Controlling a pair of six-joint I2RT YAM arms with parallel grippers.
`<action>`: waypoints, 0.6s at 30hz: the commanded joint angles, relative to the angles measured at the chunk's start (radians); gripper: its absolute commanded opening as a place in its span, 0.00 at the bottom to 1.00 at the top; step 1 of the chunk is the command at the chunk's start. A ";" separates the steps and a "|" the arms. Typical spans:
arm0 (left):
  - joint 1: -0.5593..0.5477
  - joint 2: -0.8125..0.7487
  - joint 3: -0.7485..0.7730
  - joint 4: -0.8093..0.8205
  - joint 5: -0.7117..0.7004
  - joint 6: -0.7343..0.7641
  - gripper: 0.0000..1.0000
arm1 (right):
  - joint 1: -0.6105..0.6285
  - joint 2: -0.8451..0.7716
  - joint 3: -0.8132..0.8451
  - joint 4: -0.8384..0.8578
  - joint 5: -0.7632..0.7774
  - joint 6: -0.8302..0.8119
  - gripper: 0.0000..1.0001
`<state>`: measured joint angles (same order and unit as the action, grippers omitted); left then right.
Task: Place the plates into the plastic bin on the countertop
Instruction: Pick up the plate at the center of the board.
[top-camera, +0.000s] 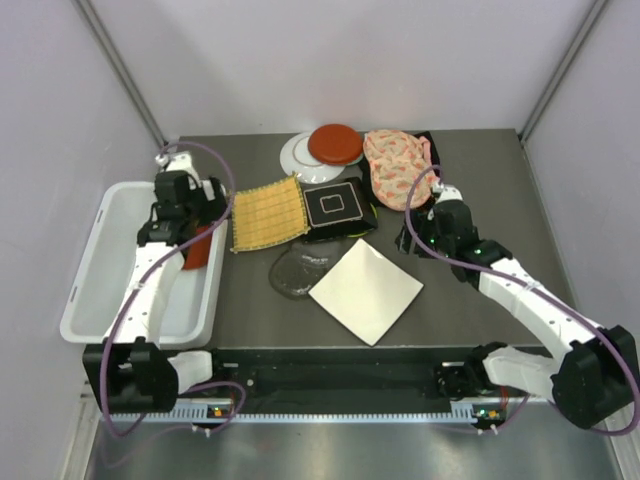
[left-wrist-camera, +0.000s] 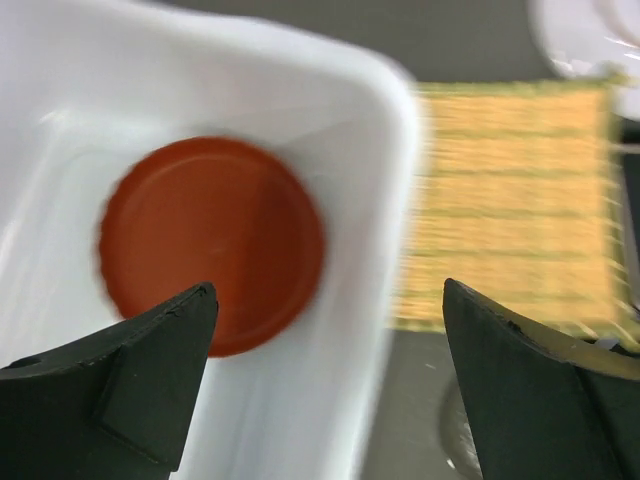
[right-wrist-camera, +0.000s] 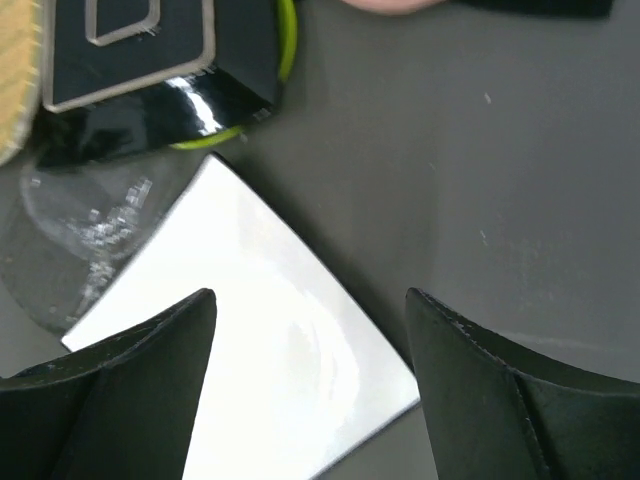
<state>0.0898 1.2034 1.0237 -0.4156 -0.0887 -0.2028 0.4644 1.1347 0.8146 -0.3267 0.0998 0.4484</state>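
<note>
My gripper will lift the white square plate away by itself, because the white square plate's edge overlaps the clear glass plate.
The white plastic bin stands at the left of the dark countertop. A red round plate lies inside it by the right wall, free of the fingers. My left gripper hangs open over that wall, and the top view shows the left gripper above the red plate. My right gripper is open above the right corner of a white square plate, touching nothing. The top view has the right gripper just right of the plates.
On the counter lie a yellow woven placemat, a black square plate on a lime one, a clear glass plate, and the white square plate. Behind them are a red plate on a white one, and pink floral fabric.
</note>
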 joint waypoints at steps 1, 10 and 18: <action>-0.144 -0.038 -0.014 0.044 0.084 0.040 0.99 | -0.122 -0.105 -0.104 -0.026 -0.095 0.076 0.76; -0.167 -0.048 -0.025 0.092 0.391 -0.033 0.99 | -0.311 -0.187 -0.314 0.047 -0.337 0.147 0.76; -0.167 -0.085 -0.036 0.106 0.431 -0.043 0.99 | -0.348 -0.144 -0.439 0.175 -0.449 0.207 0.75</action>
<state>-0.0765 1.1648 0.9977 -0.3721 0.2890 -0.2337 0.1238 0.9749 0.3840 -0.2493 -0.2733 0.6193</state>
